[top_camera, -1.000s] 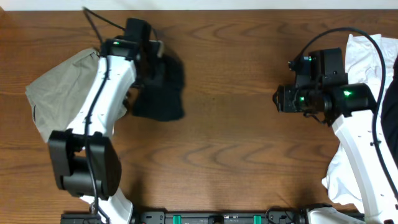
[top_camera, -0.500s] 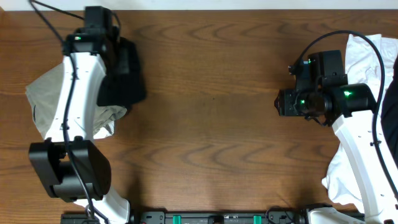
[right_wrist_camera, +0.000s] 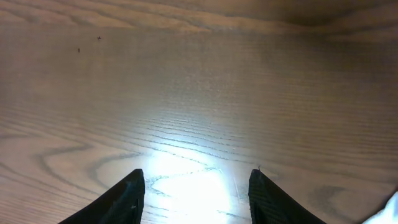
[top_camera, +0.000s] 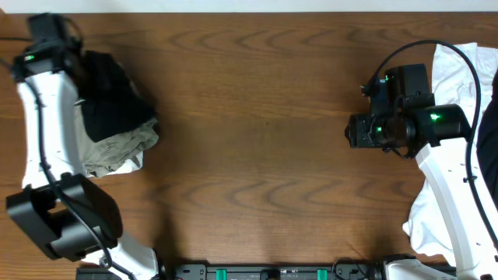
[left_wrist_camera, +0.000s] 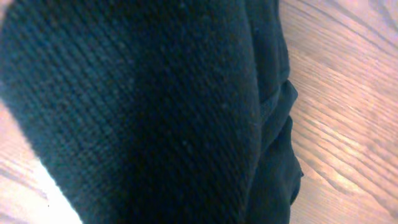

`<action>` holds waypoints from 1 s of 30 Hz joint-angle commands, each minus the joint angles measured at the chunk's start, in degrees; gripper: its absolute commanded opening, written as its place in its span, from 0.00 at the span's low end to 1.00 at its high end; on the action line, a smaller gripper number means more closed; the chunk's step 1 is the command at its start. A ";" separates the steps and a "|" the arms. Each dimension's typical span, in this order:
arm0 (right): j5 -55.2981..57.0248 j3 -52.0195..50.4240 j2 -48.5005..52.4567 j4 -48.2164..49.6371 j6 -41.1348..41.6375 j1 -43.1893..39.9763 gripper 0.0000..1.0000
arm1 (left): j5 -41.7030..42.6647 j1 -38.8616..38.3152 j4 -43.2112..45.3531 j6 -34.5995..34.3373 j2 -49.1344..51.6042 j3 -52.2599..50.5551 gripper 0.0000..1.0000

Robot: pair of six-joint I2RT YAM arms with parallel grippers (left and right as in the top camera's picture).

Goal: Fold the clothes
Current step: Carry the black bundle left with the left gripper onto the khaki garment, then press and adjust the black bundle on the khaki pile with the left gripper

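Observation:
The black garment (top_camera: 117, 105) hangs bunched and crooked from my left gripper over the olive-grey piece (top_camera: 124, 152), so I should lay it down and take a raised fold to shift it.
A black garment (top_camera: 109, 97) lies bunched at the far left, draped over an olive-grey piece (top_camera: 117, 152). My left gripper (top_camera: 71, 56) sits at the black garment's upper left corner, shut on it. In the left wrist view the black garment (left_wrist_camera: 155, 112) fills nearly the whole frame and hides the fingers. My right gripper (top_camera: 352, 128) hovers over bare wood at the right. It is open, and nothing lies between the fingertips (right_wrist_camera: 134, 186) of the right gripper (right_wrist_camera: 197, 186). White clothes (top_camera: 459, 66) are heaped at the right edge.
The wooden table (top_camera: 257, 117) stretches between the two arms. More white fabric (top_camera: 424, 222) lies under the right arm near the front, and a corner of it (right_wrist_camera: 387, 214) shows in the right wrist view. Cables loop over both arms.
My left arm has swung left, carrying the black garment from left of centre onto the olive-grey piece at the far left. The right arm has stayed put.

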 commanded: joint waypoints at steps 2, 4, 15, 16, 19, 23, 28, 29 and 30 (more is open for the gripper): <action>0.48 -0.07 -0.15 -0.26 -0.87 -0.85 0.52 | 2.69 4.68 -0.13 -1.38 -2.05 0.81 0.06; 0.57 -0.07 -0.15 -0.52 -1.07 -0.85 0.52 | 2.71 6.32 -0.13 -1.40 -1.90 0.26 0.06; 0.68 -0.07 -0.15 -0.70 -1.07 -0.85 0.52 | 4.11 8.31 -0.13 -1.40 -1.03 -1.20 0.46; 0.68 -0.07 -0.15 -0.74 -1.07 -0.85 0.52 | 3.87 8.31 -0.13 -1.42 -1.03 -1.20 0.46; 0.68 -0.07 -0.15 -0.76 -1.07 -0.85 0.52 | 2.64 8.31 -0.31 -1.44 -1.03 -1.20 0.53; 0.68 -0.07 -0.15 -0.76 -1.05 -0.85 0.52 | 2.62 8.46 -0.28 -1.46 -1.05 -1.20 0.54; 0.68 -0.07 -0.15 -0.76 -1.05 -0.85 0.53 | 2.62 8.94 0.09 -1.64 -1.03 -1.20 0.53; 0.68 -0.07 -0.15 -0.79 -1.05 -0.85 0.53 | 2.64 9.05 0.13 -1.66 -1.05 -1.20 0.53; 0.68 -0.07 -0.15 -0.79 -1.03 -0.85 0.52 | 2.62 9.14 0.13 -1.77 -1.03 -1.20 0.53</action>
